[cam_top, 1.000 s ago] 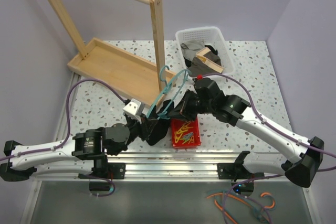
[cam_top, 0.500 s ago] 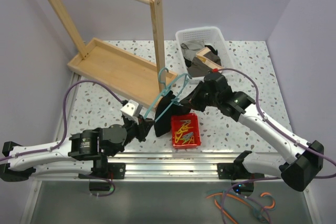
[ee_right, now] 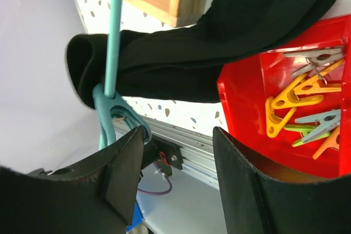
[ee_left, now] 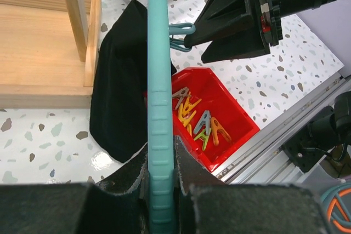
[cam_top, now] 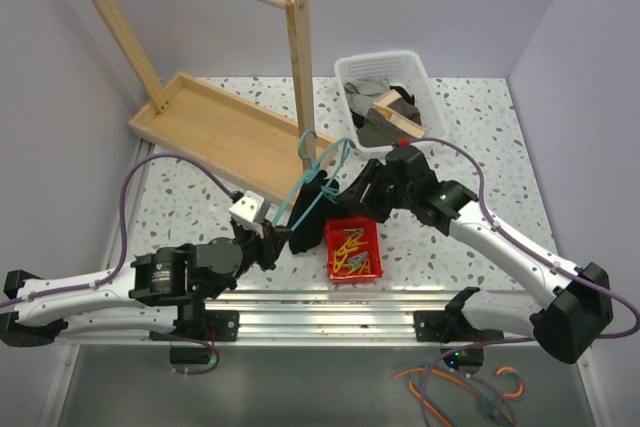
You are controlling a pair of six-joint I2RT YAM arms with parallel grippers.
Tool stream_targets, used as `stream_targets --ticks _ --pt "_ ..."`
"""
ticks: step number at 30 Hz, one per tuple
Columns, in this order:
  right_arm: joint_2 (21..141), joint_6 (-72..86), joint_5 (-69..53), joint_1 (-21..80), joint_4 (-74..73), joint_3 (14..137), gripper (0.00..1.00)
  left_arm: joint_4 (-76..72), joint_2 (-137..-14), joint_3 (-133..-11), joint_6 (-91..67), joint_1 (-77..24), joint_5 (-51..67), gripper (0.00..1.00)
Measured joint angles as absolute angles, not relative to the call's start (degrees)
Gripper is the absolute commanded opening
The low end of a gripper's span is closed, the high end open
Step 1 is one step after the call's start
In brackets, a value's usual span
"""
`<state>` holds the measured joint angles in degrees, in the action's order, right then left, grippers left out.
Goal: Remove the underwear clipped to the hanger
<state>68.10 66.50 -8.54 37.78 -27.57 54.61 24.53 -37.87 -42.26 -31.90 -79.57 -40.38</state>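
Observation:
The clip's handles are outside one finger of the robot's open right gripper, so that gripper should move over to straddle both handles before it squeezes the clip open.
The teal hanger slants up from my left gripper, which is shut on its lower bar. The black underwear hangs from that bar, draped down to the table. A teal clip pins a fold of the underwear to the hanger. My right gripper is open, its left fingertip just beside the clip and nothing between the jaws. From above, the right gripper sits at the right of the underwear, close to the hanger's upper end.
A red bin with several coloured pegs lies under the right gripper, near the front rail. A white basket of cloths stands at the back. The tall wooden rack and its tray stand behind the hanger.
My right gripper has risen from over the red bin, moved to the hanger's clip and gone from shut to open. The left gripper stays shut on the hanger, shifted slightly.

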Motion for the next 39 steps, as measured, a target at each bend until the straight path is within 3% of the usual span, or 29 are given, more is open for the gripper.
stream_targets --ticks 8,12,14,18,22,35,38,39 --pt "62.4 69.2 -9.1 37.8 -23.7 52.2 0.52 24.5 -37.6 -42.3 -31.9 -79.6 -40.9 0.0" --pt "59.0 71.2 -9.0 37.8 -21.9 50.0 0.55 24.6 -37.0 -42.3 -31.9 -79.6 -41.0 0.0" --pt "57.5 72.3 -9.0 37.8 -20.5 48.7 0.61 24.5 -36.8 -42.3 -31.9 -79.6 -41.0 0.0" --pt "57.9 73.5 -9.4 37.8 -18.1 48.6 0.82 24.5 -37.0 -42.3 -31.9 -79.6 -41.0 0.0" --pt "61.6 73.1 -9.9 37.8 -19.6 52.5 0.88 24.5 -37.6 -42.3 -32.0 -79.6 -41.0 0.0" --pt "70.6 73.0 -11.9 37.8 -23.4 61.1 0.84 23.6 -38.7 -42.3 -32.0 -79.6 -40.7 0.0" --pt "71.9 73.4 -13.0 37.8 -24.9 61.1 0.76 23.6 -38.7 -42.3 -32.0 -79.6 -40.7 0.0" --pt "72.1 73.6 -13.1 37.8 -25.0 61.1 0.69 23.5 -38.8 -42.3 -32.0 -79.6 -40.7 0.0"
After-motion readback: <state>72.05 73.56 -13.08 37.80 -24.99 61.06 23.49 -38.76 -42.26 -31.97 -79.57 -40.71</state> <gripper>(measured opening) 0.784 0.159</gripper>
